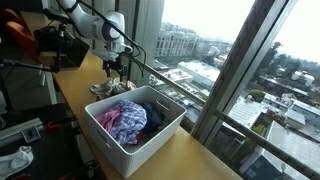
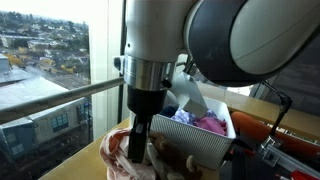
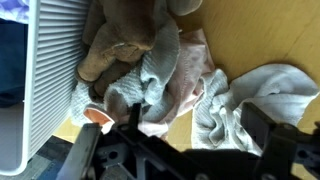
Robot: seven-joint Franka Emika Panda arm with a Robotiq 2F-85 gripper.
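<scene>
The pale grey knitted cloth [image 3: 158,72] is bunched up in front of my open fingers. My gripper goes on down into the heap [image 2: 116,160] and closes on that cloth.
My gripper [image 1: 116,68] hangs open just above a loose heap of clothes [image 1: 108,89] on the wooden counter, beside a white basket [image 1: 150,145]. In the wrist view the gripper [image 3: 195,130] has nothing between its dark fingers [image 3: 258,125]. Under it lie a pale grey knitted cloth [image 3: 245,100], a pink cloth [image 3: 190,75] and a brown plush toy [image 3: 120,40]. The basket's ribbed wall [image 3: 50,70] is at the left. In an exterior view the gripper [image 2: 140,140] points down onto the pinkish heap [image 2: 120,158].
The basket [image 2: 210,148] holds pink, blue and purple clothes [image 1: 127,120]. A metal railing [image 1: 190,95] and large windows run along the counter's far edge. Black equipment [image 1: 55,45] stands behind the arm. Bare counter [image 3: 260,30] shows beyond the heap.
</scene>
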